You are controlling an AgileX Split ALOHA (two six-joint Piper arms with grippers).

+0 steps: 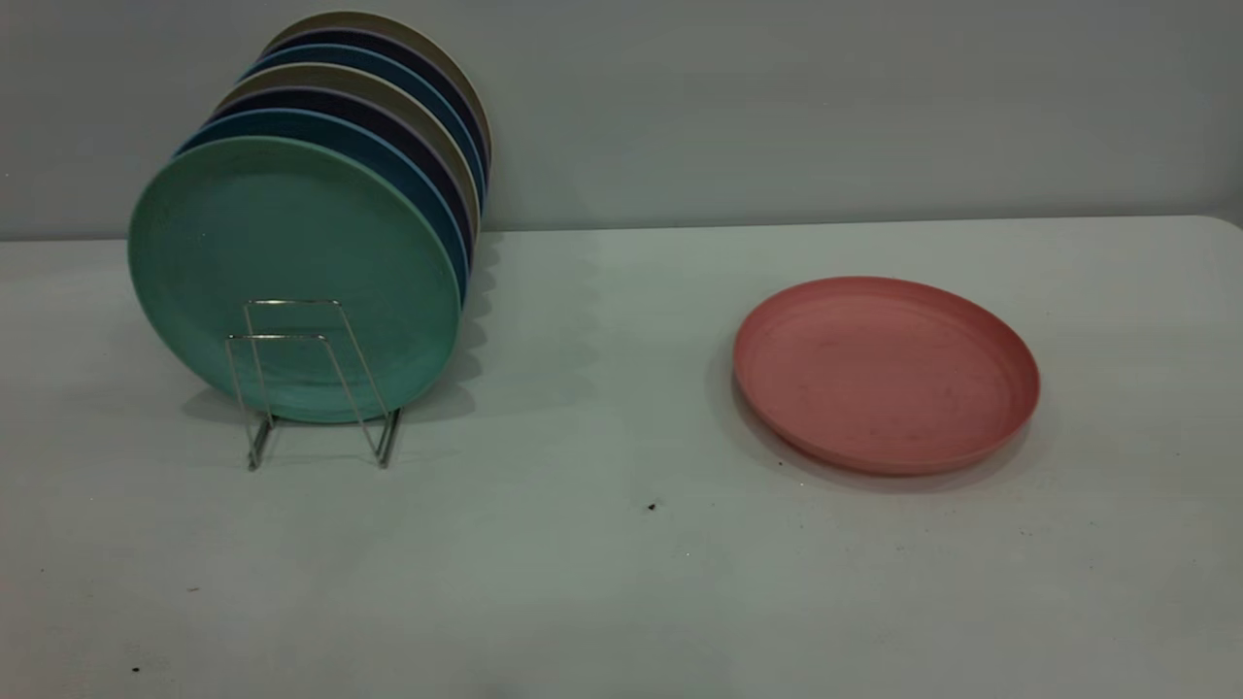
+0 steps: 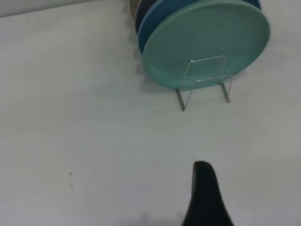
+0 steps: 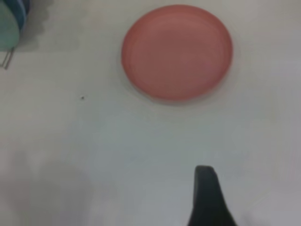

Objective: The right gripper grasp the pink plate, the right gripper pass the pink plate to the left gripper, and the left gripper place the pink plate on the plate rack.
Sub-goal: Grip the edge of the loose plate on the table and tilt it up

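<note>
My right gripper should go on moving toward the pink plate's rim (image 1: 1032, 375) farthest from the plate rack, as this rim lies free, before its fingers close around that rim (image 1: 1029, 363).
The pink plate (image 1: 886, 374) lies flat on the white table, right of centre; it also shows in the right wrist view (image 3: 177, 52). The plate rack (image 1: 291, 335) stands at the left, its two front wire loops bare; it also shows in the left wrist view (image 2: 207, 70). Neither gripper is in the exterior view. My left gripper (image 2: 203, 197) shows only as a black tip above bare table, well short of the rack. My right gripper (image 3: 207, 197) shows only as a black tip above bare table, well short of the pink plate. Neither touches anything.
A teal-green plate (image 1: 291, 272) stands upright in the rack, with several blue, dark and beige plates (image 1: 388, 107) behind it. A grey wall runs along the table's far edge. Small dark specks (image 1: 651, 506) dot the table (image 1: 621, 582).
</note>
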